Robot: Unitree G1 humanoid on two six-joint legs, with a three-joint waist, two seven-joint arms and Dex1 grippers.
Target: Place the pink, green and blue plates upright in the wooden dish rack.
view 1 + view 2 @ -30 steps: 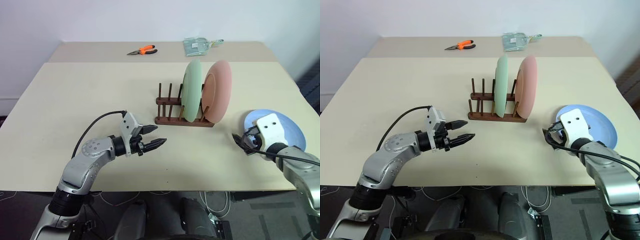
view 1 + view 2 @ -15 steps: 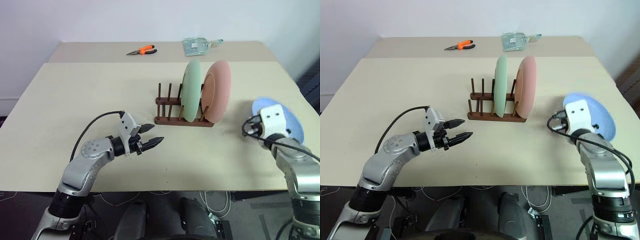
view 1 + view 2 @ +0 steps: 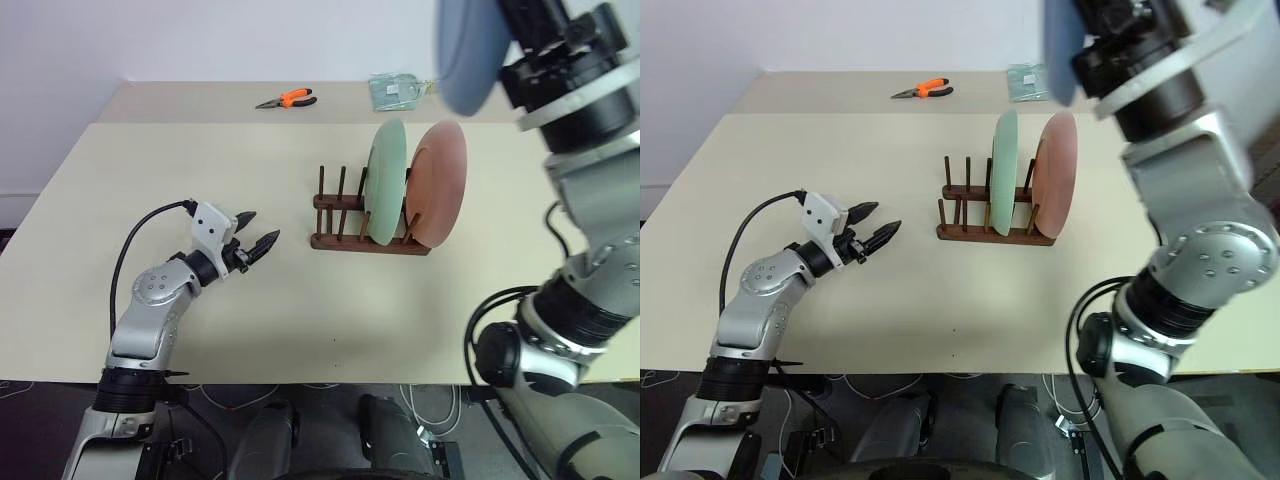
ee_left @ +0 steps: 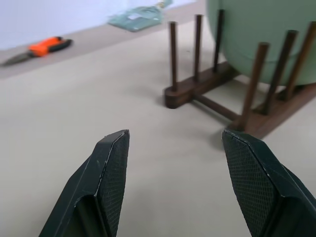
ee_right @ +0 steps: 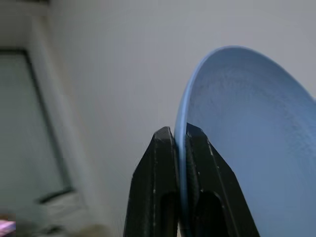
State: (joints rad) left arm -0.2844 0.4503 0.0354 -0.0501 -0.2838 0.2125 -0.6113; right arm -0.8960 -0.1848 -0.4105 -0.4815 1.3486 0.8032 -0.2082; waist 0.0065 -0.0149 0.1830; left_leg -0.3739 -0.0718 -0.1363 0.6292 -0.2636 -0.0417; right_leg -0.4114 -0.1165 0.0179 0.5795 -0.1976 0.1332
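My right gripper keeps taking the blue plate (image 3: 469, 52) to the empty pegs (image 3: 334, 206) until the blue plate stands there, because it hangs on edge like the green plate.
The wooden dish rack (image 3: 340, 240) stands mid-table with the green plate (image 3: 384, 180) and the pink plate (image 3: 441, 185) upright in its right-hand slots; its left pegs are bare. High above the rack the blue plate (image 3: 468, 50) is held on edge in the air. My right gripper (image 5: 177, 130) is shut on the blue plate's (image 5: 247, 143) rim. My left gripper (image 3: 262, 229) is open and holds nothing, low over the table to the left of the rack. In the left wrist view the left gripper (image 4: 175, 140) points at the rack's (image 4: 197, 96) empty end.
Orange-handled pliers (image 3: 285, 100) and a clear plastic packet (image 3: 394, 91) lie on the far table behind the rack. A seam separates that far table from the near one.
My right gripper closed on the blue plate and lifted it from the table's right side to high above the rack. My left gripper drew back to the left, away from the rack.
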